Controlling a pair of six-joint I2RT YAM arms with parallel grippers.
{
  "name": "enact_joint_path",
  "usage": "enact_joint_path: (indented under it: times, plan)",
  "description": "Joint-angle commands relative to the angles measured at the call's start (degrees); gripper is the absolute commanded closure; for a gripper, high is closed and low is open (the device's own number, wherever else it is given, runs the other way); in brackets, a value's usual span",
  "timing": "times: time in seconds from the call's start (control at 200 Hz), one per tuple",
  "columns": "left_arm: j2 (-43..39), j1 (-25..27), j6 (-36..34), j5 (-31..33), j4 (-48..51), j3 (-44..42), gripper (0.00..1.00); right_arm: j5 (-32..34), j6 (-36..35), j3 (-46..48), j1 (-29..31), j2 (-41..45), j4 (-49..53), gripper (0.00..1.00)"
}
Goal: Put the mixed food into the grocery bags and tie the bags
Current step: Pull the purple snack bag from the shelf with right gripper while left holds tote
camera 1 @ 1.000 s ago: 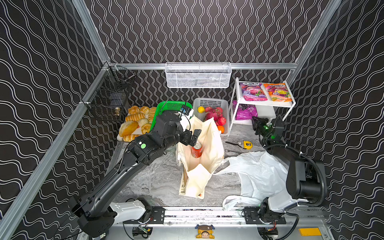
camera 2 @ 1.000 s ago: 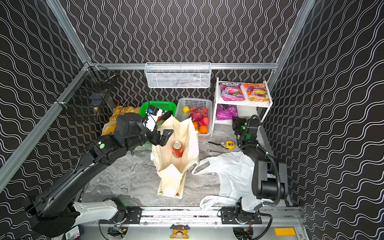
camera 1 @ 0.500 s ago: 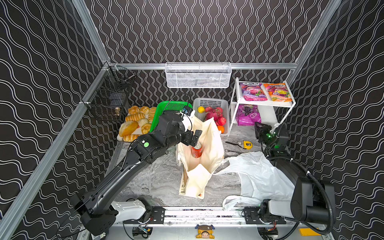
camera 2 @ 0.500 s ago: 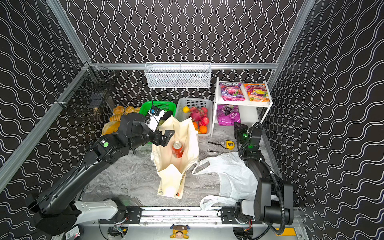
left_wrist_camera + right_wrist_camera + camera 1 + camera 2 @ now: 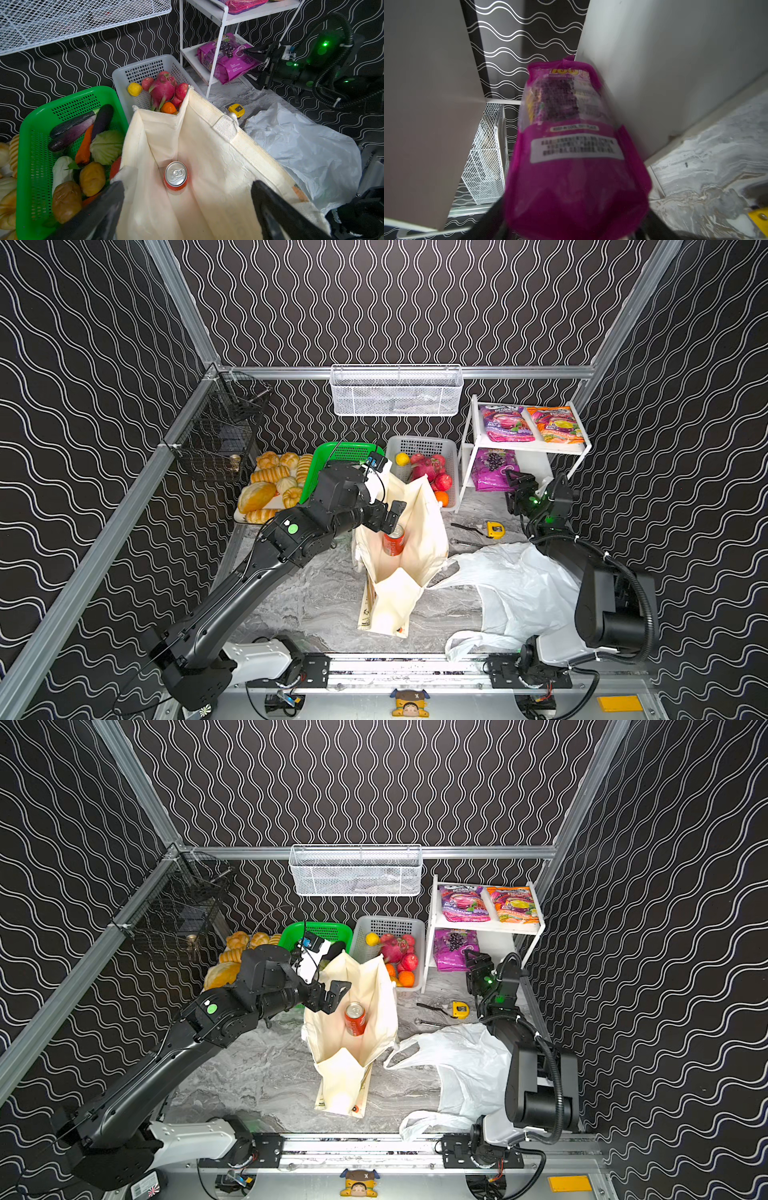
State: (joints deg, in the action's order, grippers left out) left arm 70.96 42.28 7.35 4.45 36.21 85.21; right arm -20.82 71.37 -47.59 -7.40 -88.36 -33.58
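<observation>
The rack's leg (image 5: 466,484) is between the purple snack packet and the tote, so my right gripper should pull the packet (image 5: 491,473) clear and pass it to my left gripper.
The cream tote (image 5: 399,601) (image 5: 345,1073) stands open mid-table with a red can (image 5: 394,540) (image 5: 176,176) upright inside. My left gripper (image 5: 388,516) (image 5: 187,187) hangs open over the tote's mouth, holding nothing. The white plastic bag (image 5: 519,589) (image 5: 465,1065) lies crumpled to the tote's right. A purple snack packet (image 5: 492,470) (image 5: 224,60) (image 5: 571,166) lies on the rack's lower shelf. My right gripper (image 5: 515,485) (image 5: 573,212) is open, its jaws either side of the packet's near end. Cabbage (image 5: 106,145) and potatoes (image 5: 66,199) sit in the green basket (image 5: 27,145).
A grey basket (image 5: 419,443) of fruit stands behind the tote, beside the white shelf rack (image 5: 469,456), whose top shelf holds two more packets (image 5: 505,429). Bread rolls (image 5: 266,489) lie at the back left. A yellow tape measure (image 5: 495,529) and a tool lie by the plastic bag.
My right gripper's jaws have gone from shut to open at the purple packet, and that arm has shifted. More of the packet shows. The left arm has barely moved.
</observation>
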Motion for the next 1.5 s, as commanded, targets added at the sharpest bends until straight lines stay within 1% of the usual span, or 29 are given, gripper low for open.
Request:
enact_joint_path:
  times: [0.0,0.045,0.11,0.17,0.23,0.33,0.38,0.39,0.395,0.405,0.41,0.42,0.425,0.461,0.466,0.541,0.626,0.706,0.761,0.796,0.856,0.896,0.936,0.956,1.001,1.076,1.141,1.331,1.497]
  plan:
    - [-0.3,-0.1,0.2,-0.5,0.1,0.4,0.02,-0.3,3.3,1.2,0.0,-0.4,-5.0,0.39]
    - [-0.3,-0.1,0.2,-0.5,0.2,0.5,0.02,0.5,2.9,1.8,0.0,0.3,-4.5,0.47]
    - [-0.2,-0.1,0.2,-0.7,0.4,0.6,0.02,1.2,2.6,3.3,0.0,1.7,-3.6,0.68]
    - [-0.2,-0.1,0.2,-0.7,0.4,0.6,0.02,1.7,2.5,4.9,0.0,3.5,-3.4,0.79]
    - [-0.2,-0.1,0.1,-0.7,0.4,0.5,0.02,2.1,1.9,6.2,0.0,5.3,-2.5,0.83]
    - [-0.1,0.0,0.2,-0.7,0.4,0.5,0.02,2.0,1.8,8.2,0.0,7.9,-2.0,0.82]
    - [-0.1,0.0,0.2,-0.9,0.2,0.4,0.02,1.8,2.1,8.8,0.0,8.4,-2.4,0.77]
    - [-0.1,-0.1,0.3,-0.9,0.2,0.4,0.02,1.7,2.1,8.9,0.0,8.4,-2.4,0.73]
    - [-0.1,-0.1,0.3,-1.0,0.1,0.4,0.02,1.7,2.1,8.9,0.0,8.4,-2.4,0.73]
    - [0.0,-0.1,0.3,-1.0,0.1,0.5,0.02,1.6,2.0,8.8,0.0,8.4,-2.4,0.68]
    - [-0.1,-0.1,0.3,-1.1,0.1,0.4,0.02,1.6,2.0,8.8,0.0,8.4,-2.4,0.68]
    - [0.0,-0.1,0.3,-1.1,0.1,0.4,0.02,1.6,1.9,8.8,0.0,8.4,-2.5,0.62]
    - [0.0,-0.1,0.4,-1.2,0.0,0.5,0.02,1.6,1.9,8.8,0.0,8.4,-2.5,0.62]
    - [0.1,-0.1,0.4,-1.4,0.0,0.4,0.02,1.4,1.7,8.7,0.0,8.2,-2.6,0.5]
    - [0.1,-0.1,0.4,-1.4,0.0,0.5,0.02,1.2,1.7,8.7,0.0,8.2,-2.7,0.46]
    - [0.4,-0.1,0.4,-1.6,0.2,0.9,0.02,1.1,1.3,8.3,0.0,7.7,-2.9,0.3]
    - [0.5,-0.1,0.6,-2.0,0.3,1.2,0.02,1.9,2.0,8.1,0.0,6.9,-3.3,0.2]
    - [0.4,-0.1,0.9,-2.5,0.0,1.2,0.02,2.0,3.2,7.7,-0.1,5.2,-4.1,0.17]
    - [0.6,-0.1,1.1,-3.1,0.1,1.4,0.02,0.9,3.5,7.2,-0.2,3.7,-5.0,0.17]
    - [0.6,-0.1,1.2,-3.4,0.3,1.6,0.02,0.3,3.7,6.9,-0.2,3.0,-5.7,0.2]
    - [0.9,-0.1,1.4,-3.9,0.6,2.0,0.02,-0.4,4.3,7.3,-0.2,2.7,-7.1,0.33]
    - [0.9,-0.1,1.5,-4.1,0.7,2.0,0.02,0.3,4.3,7.9,-0.2,3.0,-7.9,0.45]
    - [0.9,-0.1,1.7,-4.2,0.5,1.8,0.02,0.8,4.4,8.3,-0.2,3.6,-7.8,0.65]
    - [1.0,-0.1,1.9,-4.3,0.4,1.8,0.02,1.0,4.4,8.4,-0.2,3.9,-7.6,0.73]
    - [1.0,-0.1,2.3,-4.8,0.3,1.7,0.02,1.3,4.0,8.9,-0.2,4.9,-7.1,0.83]
    - [1.3,-0.1,2.7,-5.6,0.0,1.8,0.03,1.1,2.7,9.5,-0.3,6.9,-5.7,0.96]
    - [1.6,-0.1,3.0,-6.3,0.1,2.2,0.03,0.8,1.5,9.9,-0.3,9.2,-4.3,1.0]
    - [2.0,-0.1,4.7,-8.4,0.3,3.7,0.03,-3.7,-2.1,11.1,-0.3,19.2,1.9,1.0]
    - [2.6,-0.1,9.1,-14.3,-2.3,4.3,0.03,-10.1,-2.2,13.9,-0.2,30.7,6.7,1.0]
